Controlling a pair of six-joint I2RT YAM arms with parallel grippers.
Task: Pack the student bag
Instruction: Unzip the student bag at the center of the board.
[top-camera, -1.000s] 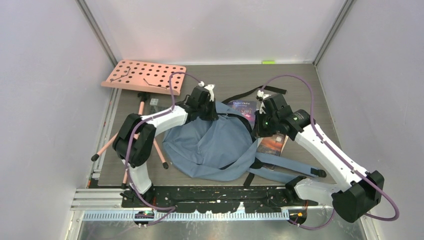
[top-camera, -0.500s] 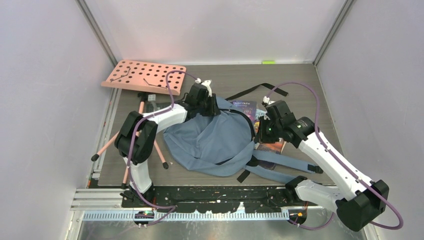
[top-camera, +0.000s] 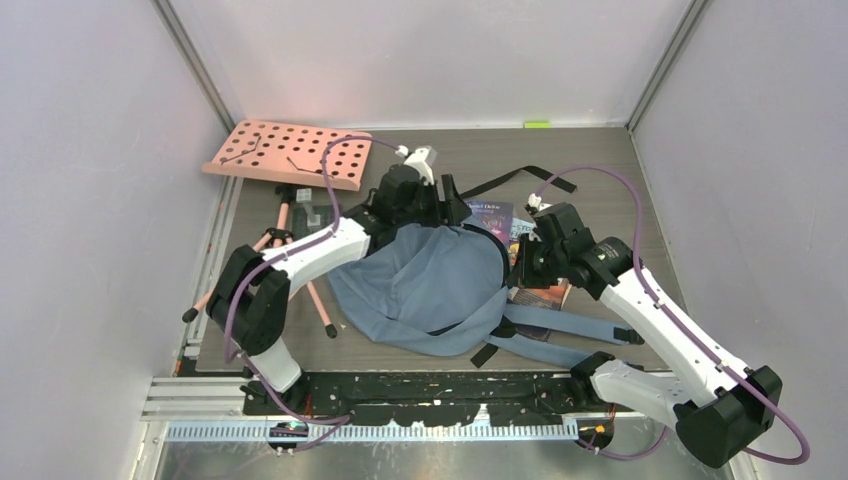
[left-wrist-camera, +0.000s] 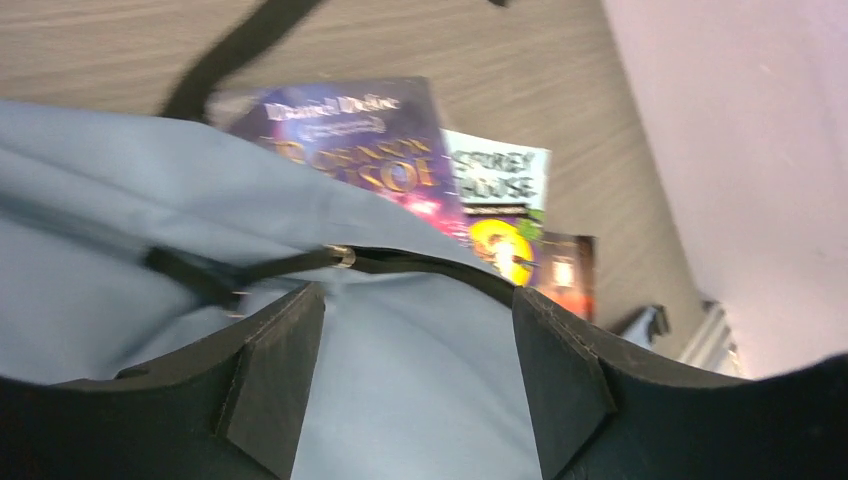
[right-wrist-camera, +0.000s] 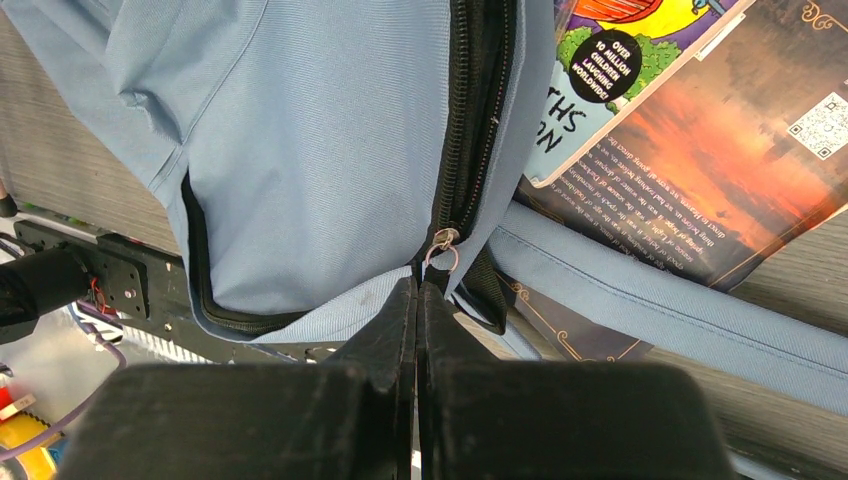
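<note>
My left gripper should keep going along the black zipper (top-camera: 495, 239), since it runs clear toward my closed right gripper, and close on the blue fabric at the zipper's edge, partway along.
The student bag (top-camera: 420, 290), a soft blue-grey backpack, lies in the middle of the table with its shoulder straps (top-camera: 570, 330) trailing to the right. My left gripper (top-camera: 447, 205) hovers open over the bag's far edge. In the left wrist view the left gripper (left-wrist-camera: 415, 360) has only blue fabric between its fingers (left-wrist-camera: 275, 375) and grips nothing. My right gripper (top-camera: 522, 272) is at the bag's right side. There the right gripper (right-wrist-camera: 418, 292) is shut on the fabric (right-wrist-camera: 441, 250) at the end of the black zipper (right-wrist-camera: 470, 120), just beside the free zipper pull. Books (top-camera: 490, 212) lie partly under the bag.
A pink perforated board (top-camera: 290, 152) on a tripod with pink legs (top-camera: 318, 300) stands at the left. A loose black strap (top-camera: 520, 180) lies behind the bag. More books (right-wrist-camera: 700, 130) sit under a shoulder strap (right-wrist-camera: 680, 300). Walls close in on three sides.
My left gripper has opened, let go of the bag's far edge and shifted right. The right gripper, still shut, has barely moved and stays at the bag's side.
</note>
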